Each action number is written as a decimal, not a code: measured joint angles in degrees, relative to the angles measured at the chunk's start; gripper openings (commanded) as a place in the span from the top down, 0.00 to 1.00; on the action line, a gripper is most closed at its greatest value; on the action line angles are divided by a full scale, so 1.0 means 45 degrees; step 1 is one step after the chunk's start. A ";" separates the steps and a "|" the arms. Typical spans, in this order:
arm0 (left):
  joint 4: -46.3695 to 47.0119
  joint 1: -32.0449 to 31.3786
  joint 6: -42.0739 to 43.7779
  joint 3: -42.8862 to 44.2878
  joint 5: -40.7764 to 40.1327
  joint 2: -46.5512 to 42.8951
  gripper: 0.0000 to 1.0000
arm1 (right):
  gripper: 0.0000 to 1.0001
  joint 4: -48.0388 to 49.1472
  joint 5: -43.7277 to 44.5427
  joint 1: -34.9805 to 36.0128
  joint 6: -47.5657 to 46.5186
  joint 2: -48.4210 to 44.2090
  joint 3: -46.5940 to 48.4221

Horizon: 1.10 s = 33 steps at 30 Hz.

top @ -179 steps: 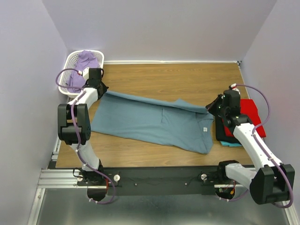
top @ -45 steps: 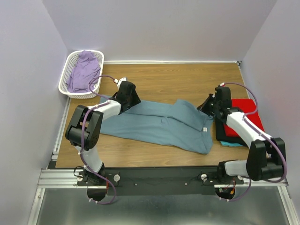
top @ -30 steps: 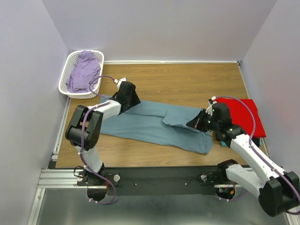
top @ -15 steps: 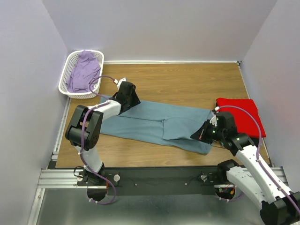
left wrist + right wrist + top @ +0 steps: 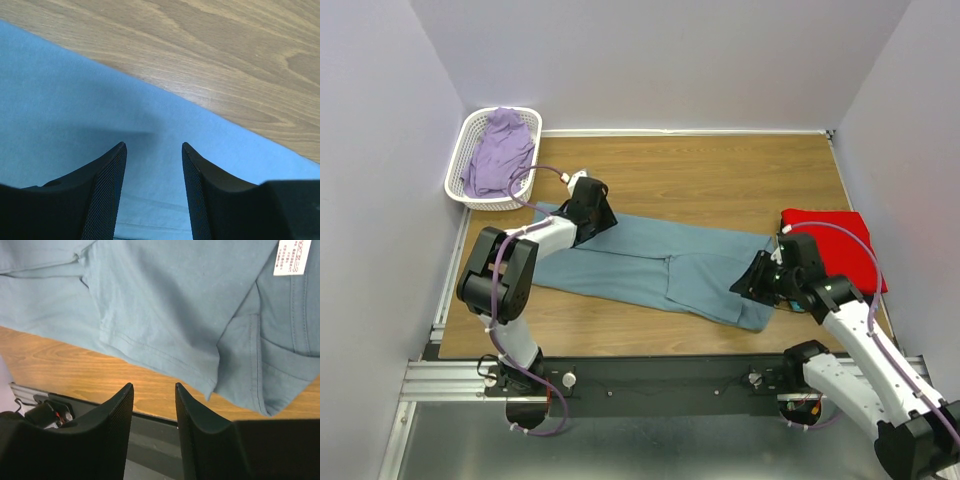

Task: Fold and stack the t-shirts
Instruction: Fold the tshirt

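Note:
The sleeve's inner edge bends inward on the blue-grey t-shirt, so the robot's right gripper should pinch the sleeve's near corner and pull it straight before any further folding.
The blue-grey t-shirt lies flat and folded lengthwise across the table's middle. Its white neck label and folded hem show in the right wrist view. My left gripper hovers open over the shirt's far left edge, nothing between its fingers. Open as well, my right gripper hangs over the shirt's near right end, and past its empty fingers I see bare wood. A folded red t-shirt lies at the right edge.
A white lattice basket holding a lilac garment stands at the far left corner. The table's front edge with its black rail lies some way in front of my right gripper. Bare wood stretches behind the shirt.
My right gripper pulled the shirt's far right flap toward the near edge, laid it over, then opened and let it go. The left gripper opened and moved to the right.

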 measured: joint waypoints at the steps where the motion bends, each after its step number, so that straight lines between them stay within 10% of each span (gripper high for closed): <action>1: 0.0000 0.0000 -0.0015 0.0000 0.0000 -0.0044 0.44 | 0.52 0.0112 0.0029 0.0024 0.0010 0.0131 0.0034; 33: -0.0695 0.0840 -0.0053 -0.2414 -0.0083 -0.3332 0.43 | 0.52 0.4896 0.5537 0.4027 0.1438 0.7854 0.0792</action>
